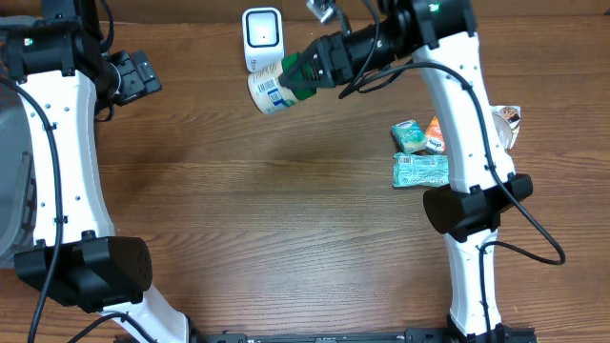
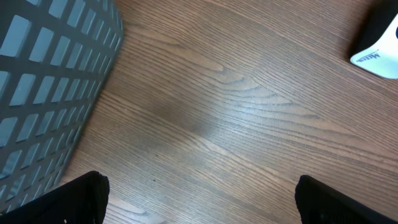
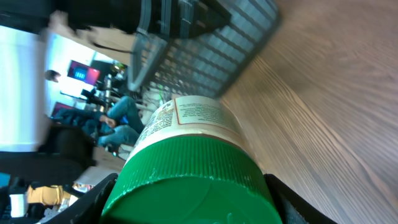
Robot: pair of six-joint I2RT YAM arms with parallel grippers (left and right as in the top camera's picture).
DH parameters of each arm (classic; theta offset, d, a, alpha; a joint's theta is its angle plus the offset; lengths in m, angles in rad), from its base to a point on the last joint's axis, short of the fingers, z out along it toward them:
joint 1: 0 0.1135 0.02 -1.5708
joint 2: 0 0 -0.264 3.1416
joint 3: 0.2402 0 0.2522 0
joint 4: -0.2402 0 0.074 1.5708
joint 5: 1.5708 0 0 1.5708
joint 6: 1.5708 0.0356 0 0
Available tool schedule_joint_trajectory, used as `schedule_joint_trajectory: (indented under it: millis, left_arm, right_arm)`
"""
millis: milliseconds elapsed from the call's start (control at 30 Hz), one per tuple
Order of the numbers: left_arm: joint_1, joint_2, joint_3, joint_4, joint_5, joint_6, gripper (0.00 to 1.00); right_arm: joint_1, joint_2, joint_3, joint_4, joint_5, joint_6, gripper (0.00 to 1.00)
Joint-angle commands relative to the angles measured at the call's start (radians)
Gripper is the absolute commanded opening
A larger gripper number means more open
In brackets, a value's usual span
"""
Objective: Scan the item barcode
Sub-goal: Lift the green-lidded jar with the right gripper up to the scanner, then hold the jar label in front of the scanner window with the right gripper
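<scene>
Next, my right gripper swings the jar outward and brings it over the scanner, because the jar's base is pointing toward the grey basket and the jar's label is clear of the scanner.
The item is a white jar with a printed label and a green ribbed lid. My right gripper is shut on that lid and holds the jar on its side in the air, its base toward the grey mesh basket, not the white barcode scanner at the back of the table. In the right wrist view both fingers press the lid's sides. Far to the left, my left gripper stands open over bare wood, nothing between its fingers.
A grey mesh basket stands at the left edge. Small snack packets lie mostly just left of the right arm. The scanner's white corner shows in the left wrist view.
</scene>
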Motion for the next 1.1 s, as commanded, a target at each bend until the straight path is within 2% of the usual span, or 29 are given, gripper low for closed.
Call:
schedule_joint_trajectory:
  millis: [0, 133, 467, 700, 800, 867, 933, 967, 1067]
  left_arm:
    - [-0.007, 0.007, 0.003, 0.000, -0.005, 0.003, 1.00]
    - [-0.007, 0.007, 0.004, 0.000, -0.005, 0.003, 0.99]
    - [-0.007, 0.007, 0.003, 0.000, -0.005, 0.003, 1.00]
    - [-0.007, 0.007, 0.003, 0.000, -0.005, 0.003, 0.99]
    - [-0.007, 0.007, 0.003, 0.000, -0.005, 0.003, 0.99]
    - [-0.007, 0.007, 0.003, 0.000, -0.005, 0.003, 0.99]
    - [-0.007, 0.007, 0.003, 0.000, -0.005, 0.003, 0.99]
    - [-0.007, 0.007, 0.003, 0.000, -0.005, 0.003, 1.00]
    - [-0.007, 0.007, 0.003, 0.000, -0.005, 0.003, 0.99]
  right_arm:
    - [-0.031, -0.019, 0.104, 0.003, -0.090, 0.113, 0.28]
    - [-0.057, -0.021, 0.158, -0.003, -0.090, 0.227, 0.28]
    - [-0.060, -0.021, 0.167, -0.005, -0.086, 0.227, 0.28]
    - [-0.051, -0.021, 0.167, 0.005, 0.094, 0.227, 0.28]
    - [-0.031, -0.020, 0.166, 0.042, 0.262, 0.227, 0.28]
    - [-0.006, -0.020, 0.162, 0.084, 0.448, 0.227, 0.28]
    - [0.058, -0.015, 0.135, 0.193, 0.867, 0.226, 0.28]
    - [0.078, -0.014, 0.118, 0.241, 1.006, 0.222, 0.28]
    - [0.119, -0.013, 0.044, 0.412, 1.261, 0.205, 0.28]
